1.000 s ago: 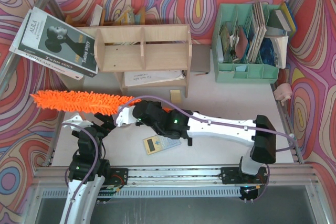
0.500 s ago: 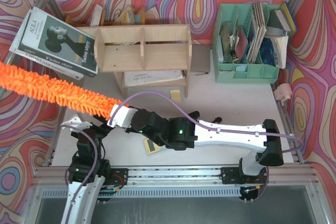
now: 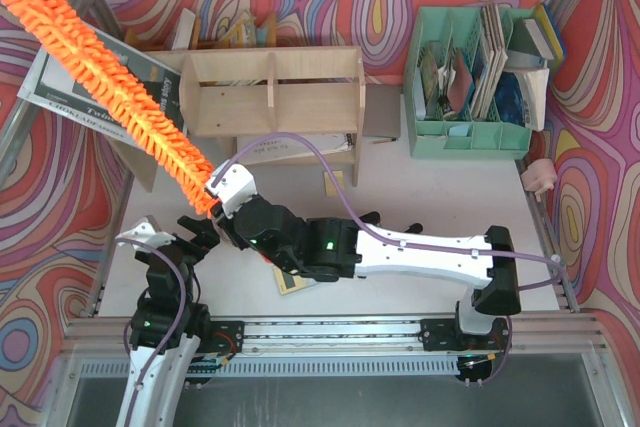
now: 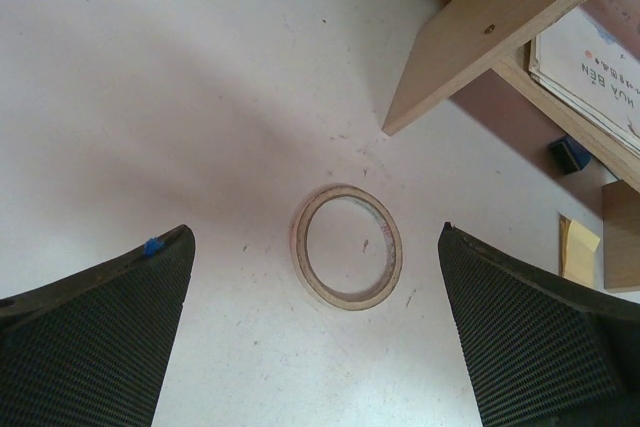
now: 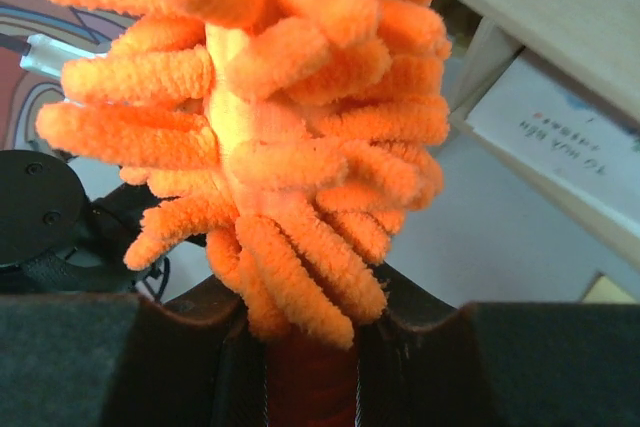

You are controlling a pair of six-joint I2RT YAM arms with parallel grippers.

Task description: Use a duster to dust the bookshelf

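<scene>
The duster's tip is pointing past the books and away from the bookshelf's side panel, so next my right gripper pulls back and swings the duster toward that panel (image 3: 188, 97).
The duster (image 3: 110, 77) is a long orange fluffy brush slanting from in front of the bookshelf's left end up to the far left corner. My right gripper (image 3: 214, 205) is shut on its handle just below the fluff. In the right wrist view the duster (image 5: 270, 127) fills the frame above the right gripper (image 5: 312, 319). The plywood bookshelf (image 3: 270, 65) stands at the back centre, and the brush crosses beside its left side panel. My left gripper (image 3: 168, 237) hangs open at the near left. In its wrist view the left gripper (image 4: 315, 230) is empty, near the bookshelf panel (image 4: 500, 37).
A tape ring (image 4: 297, 247) lies on the table under the left gripper. Books (image 3: 70, 87) lean at the far left behind the brush. A mint-green file organiser (image 3: 470, 132) stands at the back right. A calculator (image 3: 290, 282) lies under the right arm. A yellow pad (image 3: 335, 182) lies before the shelf.
The right gripper has swung the duster from lying flat and pointing left to slanting up toward the far left corner. The left arm has not moved.
</scene>
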